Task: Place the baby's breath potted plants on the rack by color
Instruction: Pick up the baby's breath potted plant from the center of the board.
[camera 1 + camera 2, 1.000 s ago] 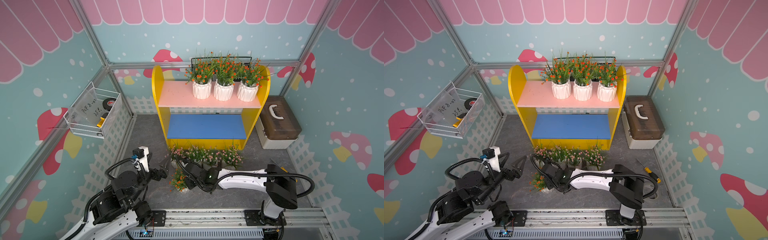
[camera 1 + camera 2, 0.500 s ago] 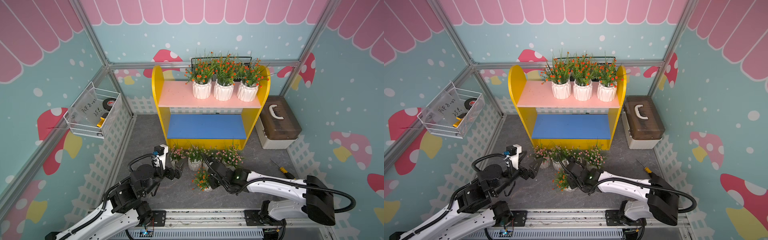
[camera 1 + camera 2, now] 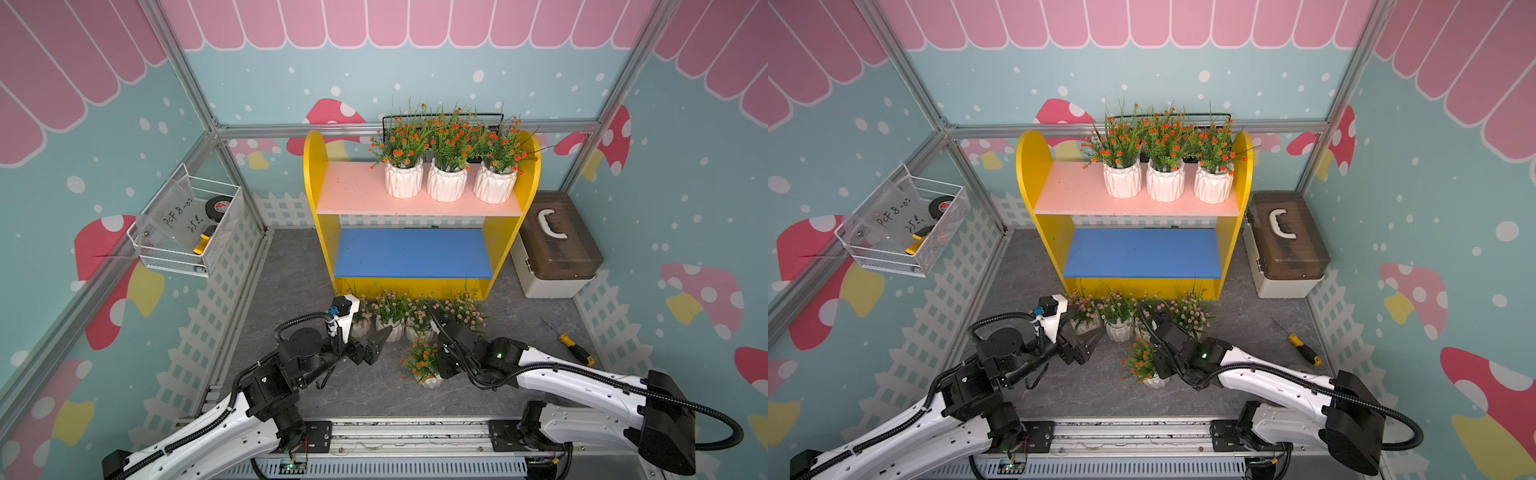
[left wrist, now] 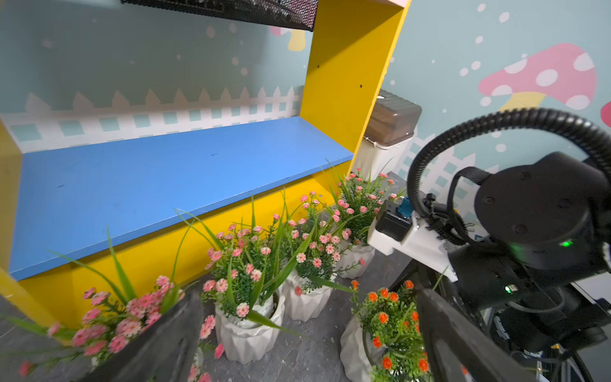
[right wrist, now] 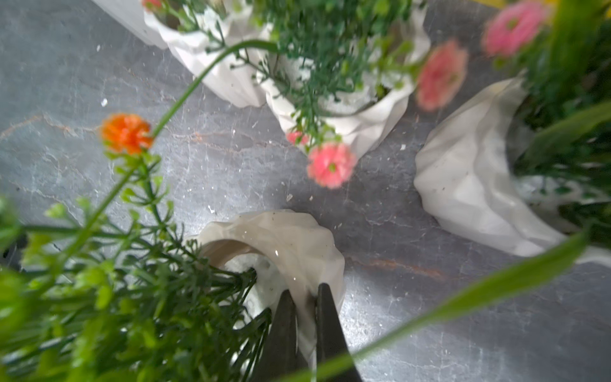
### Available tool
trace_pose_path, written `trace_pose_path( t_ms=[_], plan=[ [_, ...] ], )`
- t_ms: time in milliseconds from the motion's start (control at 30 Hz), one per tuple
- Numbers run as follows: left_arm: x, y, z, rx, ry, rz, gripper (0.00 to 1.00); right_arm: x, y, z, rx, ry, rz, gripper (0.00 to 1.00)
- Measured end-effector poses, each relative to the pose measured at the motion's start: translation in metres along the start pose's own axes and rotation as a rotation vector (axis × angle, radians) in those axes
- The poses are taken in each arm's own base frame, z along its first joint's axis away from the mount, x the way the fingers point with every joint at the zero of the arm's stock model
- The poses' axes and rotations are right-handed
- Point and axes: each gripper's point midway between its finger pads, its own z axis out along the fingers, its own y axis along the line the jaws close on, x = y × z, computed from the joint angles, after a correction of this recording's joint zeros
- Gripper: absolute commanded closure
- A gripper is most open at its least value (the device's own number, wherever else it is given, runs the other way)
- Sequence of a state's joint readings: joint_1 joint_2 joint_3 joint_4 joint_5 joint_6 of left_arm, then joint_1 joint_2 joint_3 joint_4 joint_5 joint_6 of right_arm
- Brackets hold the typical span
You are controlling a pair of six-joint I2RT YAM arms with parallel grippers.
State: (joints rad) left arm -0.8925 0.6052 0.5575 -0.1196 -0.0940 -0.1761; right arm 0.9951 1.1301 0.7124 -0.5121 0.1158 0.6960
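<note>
Next, I pick up the orange plant with my right gripper and pass it to my left gripper, because the pink shelf's empty spot is on my left gripper's side.
The rack has yellow sides, a pink shelf above and a bare blue shelf below. Three orange-flowered baby's breath potted plants stand in a row on the right part of the pink shelf. Several pink-flowered plants are lined up on the floor along the rack's front. Nearer the arms is one more orange plant; my right gripper is shut on its white pot rim. My left gripper stands open and empty, just in front of the left pink plants.
A white wire basket holding a tape roll hangs on the left wall. A brown-lidded box sits right of the rack, with a yellow-handled screwdriver on the floor in front of it. A black wire basket hangs behind the rack's top.
The right gripper has carried the orange plant to the right along the floor. The left arm has moved to the right in front of the pink plants and its jaws have opened wider.
</note>
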Motion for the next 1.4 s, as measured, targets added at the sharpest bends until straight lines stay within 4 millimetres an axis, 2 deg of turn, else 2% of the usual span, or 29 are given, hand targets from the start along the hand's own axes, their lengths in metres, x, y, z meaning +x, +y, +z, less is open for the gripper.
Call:
trace_pose_path(
  t_ms=[167,300,467,700,1033,1400],
  plan=[
    [0.014,-0.009,0.004,0.066,0.011,0.018,0.01,-0.009,-0.003,-0.017,-0.026,-0.007,0.008,0.99],
    [0.026,-0.019,0.006,0.129,0.021,0.039,0.01,-0.034,0.000,-0.046,-0.059,-0.053,0.006,0.99],
    [0.026,-0.033,0.009,0.201,0.008,0.073,0.01,-0.067,0.003,-0.080,-0.091,-0.122,-0.008,0.99],
    [0.030,-0.052,0.019,0.274,0.003,0.130,0.01,-0.093,-0.004,-0.111,-0.093,-0.170,-0.030,0.99],
    [0.044,-0.071,0.037,0.317,0.024,0.184,0.01,-0.113,0.006,-0.130,-0.157,-0.185,-0.053,0.99],
    [0.035,-0.083,0.051,0.285,-0.025,0.242,0.01,-0.115,0.023,-0.134,-0.247,-0.160,-0.061,0.99]
  ],
)
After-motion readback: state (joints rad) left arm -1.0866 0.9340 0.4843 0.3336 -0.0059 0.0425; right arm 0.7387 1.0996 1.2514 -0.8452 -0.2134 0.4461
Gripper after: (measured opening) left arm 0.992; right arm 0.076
